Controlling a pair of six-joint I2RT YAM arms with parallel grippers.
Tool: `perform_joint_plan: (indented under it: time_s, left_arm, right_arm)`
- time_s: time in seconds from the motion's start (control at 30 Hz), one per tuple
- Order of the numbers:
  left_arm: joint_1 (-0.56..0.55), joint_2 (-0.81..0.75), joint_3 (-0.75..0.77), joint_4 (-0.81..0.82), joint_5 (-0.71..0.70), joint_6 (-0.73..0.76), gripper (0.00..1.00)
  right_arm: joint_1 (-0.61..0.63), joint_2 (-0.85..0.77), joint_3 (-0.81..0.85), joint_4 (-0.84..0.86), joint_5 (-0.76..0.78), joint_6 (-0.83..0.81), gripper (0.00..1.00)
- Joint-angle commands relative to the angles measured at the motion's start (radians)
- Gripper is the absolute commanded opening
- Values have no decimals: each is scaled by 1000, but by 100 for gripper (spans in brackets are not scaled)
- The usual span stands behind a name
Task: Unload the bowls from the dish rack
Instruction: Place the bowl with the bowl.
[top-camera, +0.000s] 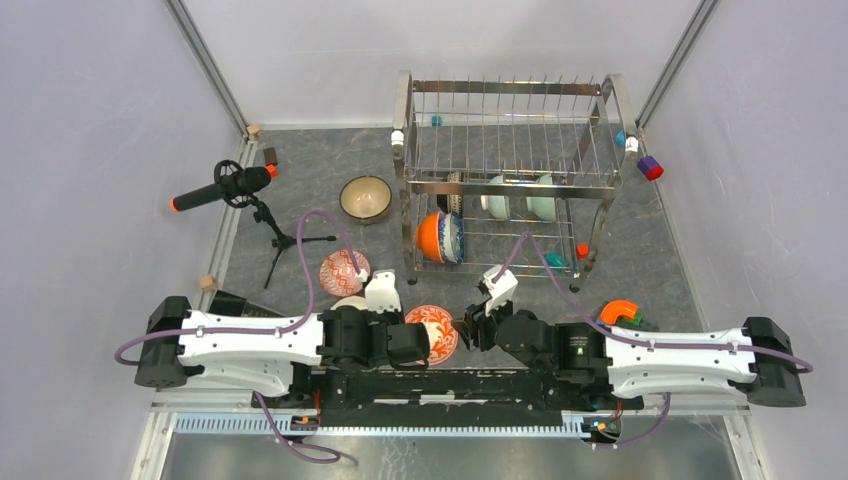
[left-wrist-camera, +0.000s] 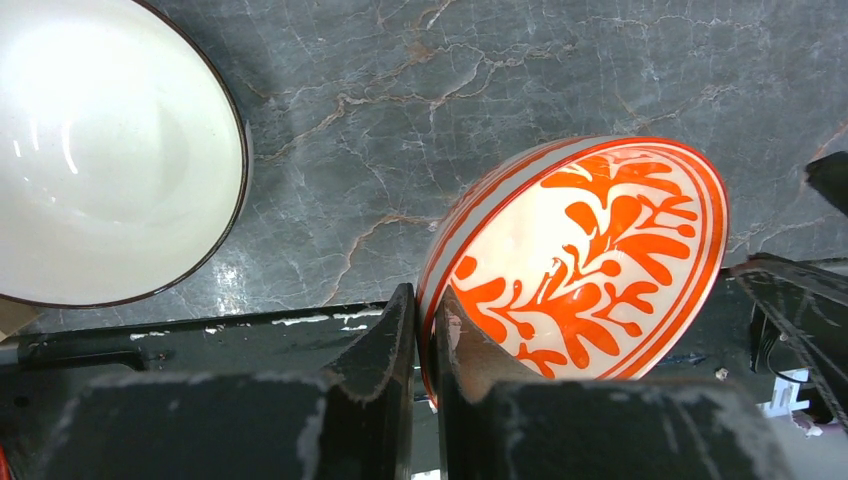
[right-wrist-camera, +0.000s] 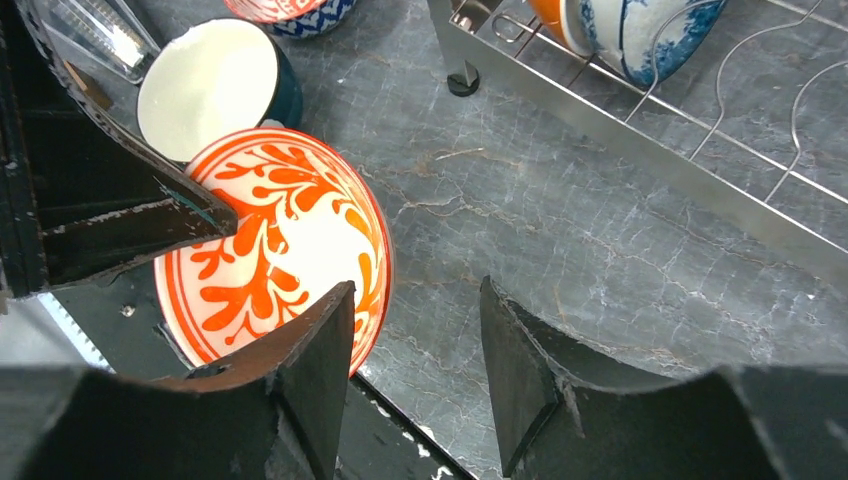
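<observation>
My left gripper has too shallow a grip on the leaf-patterned bowl's rim (left-wrist-camera: 438, 276). I should hold the bowl's opposite side (left-wrist-camera: 718, 205) with my right gripper while my left gripper takes a deeper grip.
My left gripper (left-wrist-camera: 428, 300) is shut on the rim of a white bowl with an orange leaf pattern (left-wrist-camera: 590, 260), holding it tilted just above the table's near edge (top-camera: 437, 331). My right gripper (right-wrist-camera: 415, 295) stands open just right of that bowl (right-wrist-camera: 270, 240), with nothing between its fingers. The dish rack (top-camera: 505, 186) stands at the back. An orange bowl (top-camera: 430, 238) and a blue-and-white bowl (top-camera: 452, 238) sit on its lower tier, a white bowl (top-camera: 497, 197) and a pale green bowl (top-camera: 543, 200) behind them. A tan bowl (top-camera: 365, 198) and a red patterned bowl (top-camera: 344, 272) rest on the table.
A white bowl with a dark rim (left-wrist-camera: 100, 150) lies close to the left of the held bowl. A microphone on a tripod (top-camera: 225, 187) stands at the left. An orange and green object (top-camera: 620, 313) lies by the right arm. The rack's front rail (right-wrist-camera: 640, 140) runs beyond my right gripper.
</observation>
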Motion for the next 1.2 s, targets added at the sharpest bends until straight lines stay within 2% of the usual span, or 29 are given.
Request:
perform_joint_plan:
  time_s: [0.0, 0.3, 0.57, 0.77, 0.9, 1.0, 1.1, 1.17]
  left_arm:
    - [-5, -8, 53, 11, -67, -67, 2]
    - [-5, -14, 53, 18, -66, -66, 2]
    - [-5, -8, 49, 24, -70, -64, 2]
    - [-5, -8, 48, 26, -69, -58, 2]
    - [-5, -7, 47, 37, -67, -49, 2]
    - [-4, -2, 50, 35, -71, -47, 2]
    - [-5, 5, 53, 35, -74, -46, 2]
    - [-5, 13, 57, 35, -76, -43, 2]
  right_arm:
    - [-18, 36, -13, 80, -57, 21, 53]
    - [-41, 91, -26, 147, -129, 19, 44]
    - [-43, 135, -14, 154, -162, 12, 23]
    - [-47, 164, 0, 143, -166, 14, 21]
    - [-52, 183, 17, 121, -162, 16, 28]
    - [-55, 191, 22, 120, -159, 17, 29]
    - [-57, 197, 24, 122, -158, 20, 22]
    - [-58, 194, 21, 121, -157, 20, 13]
